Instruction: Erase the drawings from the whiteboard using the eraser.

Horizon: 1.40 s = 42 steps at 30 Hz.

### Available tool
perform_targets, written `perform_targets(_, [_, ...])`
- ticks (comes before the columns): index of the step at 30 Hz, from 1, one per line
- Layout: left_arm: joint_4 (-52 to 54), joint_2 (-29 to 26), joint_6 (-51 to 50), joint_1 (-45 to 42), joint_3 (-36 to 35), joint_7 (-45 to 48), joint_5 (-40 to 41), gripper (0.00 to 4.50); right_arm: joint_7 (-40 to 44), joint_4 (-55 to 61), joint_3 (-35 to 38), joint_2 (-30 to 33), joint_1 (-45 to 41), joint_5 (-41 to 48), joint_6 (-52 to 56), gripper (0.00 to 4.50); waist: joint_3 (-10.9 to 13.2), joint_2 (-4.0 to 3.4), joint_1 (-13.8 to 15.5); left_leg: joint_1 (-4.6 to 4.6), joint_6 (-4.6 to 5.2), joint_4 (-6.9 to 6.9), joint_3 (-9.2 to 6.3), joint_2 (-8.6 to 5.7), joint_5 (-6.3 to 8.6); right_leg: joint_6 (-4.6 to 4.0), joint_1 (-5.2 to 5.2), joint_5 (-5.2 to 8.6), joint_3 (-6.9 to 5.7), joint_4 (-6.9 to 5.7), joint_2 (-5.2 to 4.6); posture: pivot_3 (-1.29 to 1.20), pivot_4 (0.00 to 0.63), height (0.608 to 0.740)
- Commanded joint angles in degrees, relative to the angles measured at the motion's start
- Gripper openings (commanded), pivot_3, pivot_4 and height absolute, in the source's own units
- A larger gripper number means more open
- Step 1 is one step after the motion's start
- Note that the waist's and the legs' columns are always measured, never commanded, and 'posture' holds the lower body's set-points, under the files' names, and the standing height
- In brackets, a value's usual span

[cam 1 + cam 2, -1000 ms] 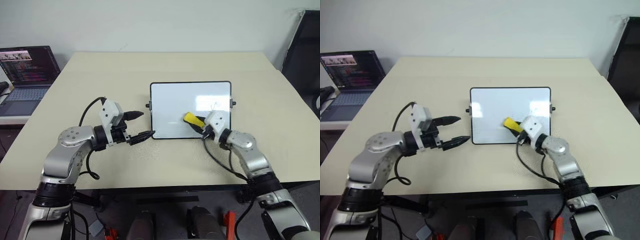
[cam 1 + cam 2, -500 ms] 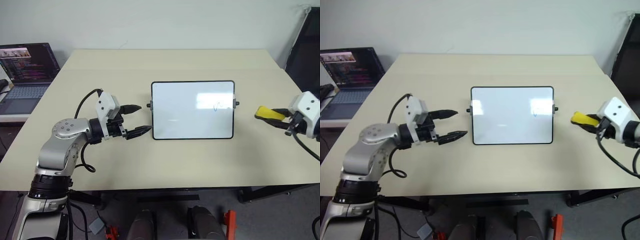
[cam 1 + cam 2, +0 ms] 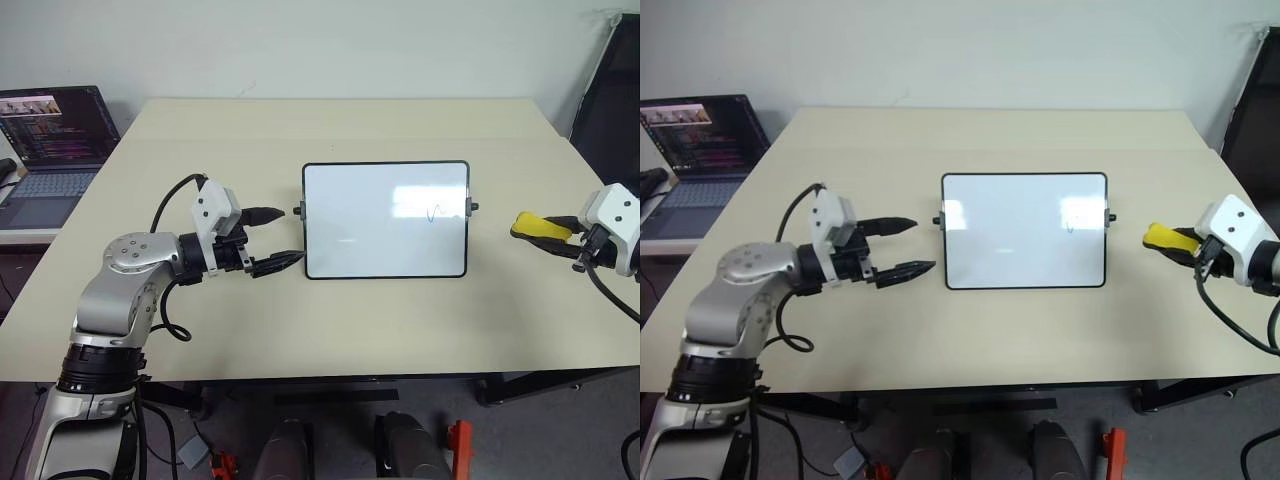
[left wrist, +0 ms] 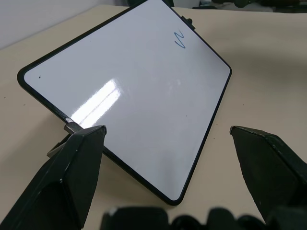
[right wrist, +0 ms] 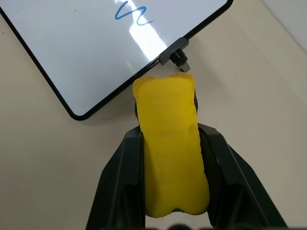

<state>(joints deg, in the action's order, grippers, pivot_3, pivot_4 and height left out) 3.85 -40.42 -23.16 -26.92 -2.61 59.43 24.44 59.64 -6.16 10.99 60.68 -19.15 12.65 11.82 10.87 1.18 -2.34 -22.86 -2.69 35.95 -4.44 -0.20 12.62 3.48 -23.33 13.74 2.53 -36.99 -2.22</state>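
Next, my right gripper moves the eraser back over the squiggle and wipes before it puts the eraser down, because a blue squiggle [image 3: 433,213] is still on the whiteboard.
The whiteboard [image 3: 385,220] lies at the middle of the table, black-framed with side knobs. One blue squiggle of the drawings [image 3: 435,212] sits near its right edge, also seen as a drawing [image 5: 133,13] in the right wrist view. My right gripper [image 3: 545,228] hangs to the right of the board, off it, shut on the yellow eraser [image 3: 535,226], which points toward the board's right knob. My left gripper [image 3: 290,236] is open just beside the board's left edge, its fingers [image 4: 81,158] apart and holding nothing.
A laptop [image 3: 50,140] with a lit screen stands on a side surface at the far left. A black chair [image 3: 610,90] is at the far right. Bare beige table [image 3: 350,320] surrounds the board on all sides.
My right gripper, with the eraser, swung from the board's lower right part out to the right, off the board, then held still. The left gripper stayed put.
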Motion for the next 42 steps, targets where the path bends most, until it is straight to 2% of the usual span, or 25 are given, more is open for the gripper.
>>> perform_targets(1, [1.9, -0.9, 0.7, -1.0, -0.8, 0.0, 0.0, 4.50, 0.3, 0.5, 0.7, -0.2, -2.1, 0.7, -1.0, 1.12, 0.0, 0.00, 0.0, 0.00, 0.00, 0.00, 0.00, 0.00, 0.00, 0.00, 0.00, 0.00, 0.00, 0.00, 0.00, 0.00, 0.150, 0.740])
perform_targets(5, [1.9, -0.5, 0.8, -0.6, -0.6, -0.2, -0.1, 4.50, -3.5, 1.2, -1.4, -6.3, -7.1, 0.5, -3.0, 1.12, 0.0, 0.00, -0.4, 0.04, 0.00, 0.01, 0.00, 0.02, 0.00, 0.00, 0.00, -0.01, 0.01, -0.04, 0.02, 0.00, 0.150, 0.740])
perform_targets(8, [2.3, 0.1, 0.7, -0.1, -0.1, -0.5, -0.3, 4.50, -11.0, 0.0, -3.7, -16.1, -11.4, -0.7, -3.2, 1.12, 0.0, 0.00, -0.8, 0.06, 0.00, 0.03, 0.00, 0.04, -0.01, 0.00, 0.02, -0.01, 0.01, -0.10, 0.04, 0.00, 0.150, 0.740])
perform_targets(13, [2.5, 0.0, 0.4, 0.2, -0.3, -0.9, -0.2, 4.50, -22.1, -5.4, -5.1, -26.7, -12.3, -4.6, -5.3, 1.12, 0.0, 0.00, -0.2, 0.00, -0.01, 0.03, -0.05, 0.01, -0.01, -0.18, 0.02, -0.13, -0.01, -0.07, 0.02, 0.00, 0.150, 0.740])
perform_targets(16, [2.9, -0.3, 0.1, 0.8, -0.7, -1.0, 0.1, 4.50, -26.6, -7.6, -5.1, -30.6, -13.1, -6.1, -7.7, 1.12, 0.0, 0.00, 0.4, -0.05, -0.03, 0.02, -0.04, -0.08, 0.00, -0.24, -0.02, -0.17, -0.01, -0.05, -0.07, 0.00, 0.150, 0.740])
perform_targets(19, [2.8, -0.3, 0.3, 1.0, -0.5, -1.1, 0.1, 4.50, -27.7, -9.7, -7.7, -32.9, -13.1, -8.1, -7.9, 1.12, 0.0, 0.00, 0.5, -0.05, -0.03, 0.01, -0.04, -0.07, 0.01, -0.24, -0.03, -0.17, -0.02, -0.05, -0.07, 0.00, 0.150, 0.740])
perform_targets(26, [2.9, -0.4, 0.3, 0.9, -0.5, -1.3, 0.2, 4.50, -25.4, -8.1, -14.0, -32.3, -10.7, -12.1, -0.3, 1.12, -0.1, 0.04, -0.1, 0.14, -0.03, 0.05, -0.04, -0.03, 0.00, -0.20, 0.10, -0.17, -0.01, -0.14, -0.02, 0.00, 0.150, 0.740])
perform_targets(34, [3.6, -0.5, 0.1, 1.9, -0.9, -1.6, 0.3, 4.50, -23.3, -2.0, -10.8, -27.5, -2.5, -10.6, 2.2, 1.12, -0.1, 0.11, 0.0, 0.24, -0.03, 0.13, -0.04, -0.02, 0.00, 0.04, 0.22, -0.13, 0.03, -0.18, -0.01, 0.00, 0.150, 0.740])
perform_targets(39, [3.5, -0.4, 0.1, 1.9, -0.8, -1.7, 0.3, 4.50, -26.1, -4.2, -9.5, -27.7, -6.2, -10.8, 0.5, 1.12, -0.1, 0.11, -0.2, 0.27, 0.04, 0.18, 0.00, -0.02, -0.07, 0.02, 0.22, -0.27, 0.07, -0.17, 0.00, 0.00, 0.150, 0.740])
perform_targets(42, [2.6, -0.1, 0.5, 1.0, -0.4, -1.6, -0.1, 4.50, -29.4, -8.5, -10.8, -30.0, -12.3, -12.3, -2.4, 1.12, -0.1, 0.11, -0.8, 0.28, 0.12, 0.19, 0.03, -0.01, -0.13, -0.08, 0.21, -0.34, 0.10, -0.16, 0.02, 0.00, 0.150, 0.740])
